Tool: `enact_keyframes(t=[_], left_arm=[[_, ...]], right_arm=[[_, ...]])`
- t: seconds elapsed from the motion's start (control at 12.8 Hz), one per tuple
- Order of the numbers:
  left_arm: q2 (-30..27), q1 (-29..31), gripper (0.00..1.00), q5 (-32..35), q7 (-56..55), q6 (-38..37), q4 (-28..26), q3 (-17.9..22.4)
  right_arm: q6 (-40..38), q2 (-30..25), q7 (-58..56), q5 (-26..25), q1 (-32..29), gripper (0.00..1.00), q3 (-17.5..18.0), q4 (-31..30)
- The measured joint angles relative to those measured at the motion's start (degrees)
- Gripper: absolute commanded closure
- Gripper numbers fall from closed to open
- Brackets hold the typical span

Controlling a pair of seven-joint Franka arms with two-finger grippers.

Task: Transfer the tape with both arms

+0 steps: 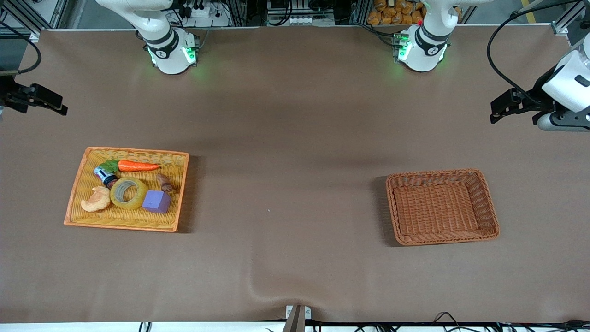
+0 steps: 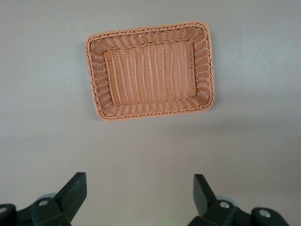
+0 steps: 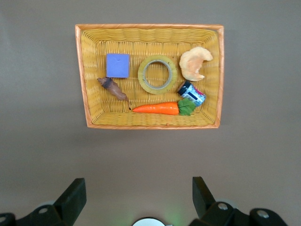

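The tape (image 1: 141, 192) has gaps (image 3: 133, 70) around it, so it will come away alone when I lift it, and the purple cube and pastry will stay where they are.
The tape (image 1: 128, 193) is a yellowish ring with a grey core. It lies flat in the yellow basket (image 1: 133, 151) toward the right arm's end of the table, beside a purple cube (image 1: 156, 201). It also shows in the right wrist view (image 3: 157, 74). My right gripper (image 1: 46, 99) is open and empty, high over the bare table by that end (image 3: 138, 195), apart from the basket. My left gripper (image 1: 507, 105) is open and empty, high over the left arm's end (image 2: 139, 193).
A brown wicker basket (image 1: 433, 174) holds nothing and stands toward the left arm's end (image 2: 146, 30). The yellow basket also holds a toy carrot (image 1: 136, 166), a pastry (image 1: 97, 199), a small can (image 1: 105, 175) and a brown piece (image 1: 165, 183).
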Motion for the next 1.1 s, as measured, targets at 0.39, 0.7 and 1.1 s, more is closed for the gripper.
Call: enact_keyframes(t=[0.39, 0.7, 1.1], left_arm=[[0.0, 0.08, 0.0, 0.0, 0.02, 0.0, -0.14, 0.0], [0.04, 0.23, 0.0, 0.04, 0.23, -0.63, -0.34, 0.04], [0.55, 0.63, 0.0, 0.2, 0.65, -2.43, -0.45, 0.2]], right_arm=[[23.2, 2.61, -2.37, 0.01, 2.72, 0.0, 0.24, -16.69], [43.21, 8.44, -12.81, 0.0, 2.4, 0.0, -0.22, -30.75], [57.3, 21.99, -19.67, -0.14, 0.17, 0.0, -0.4, -31.3]])
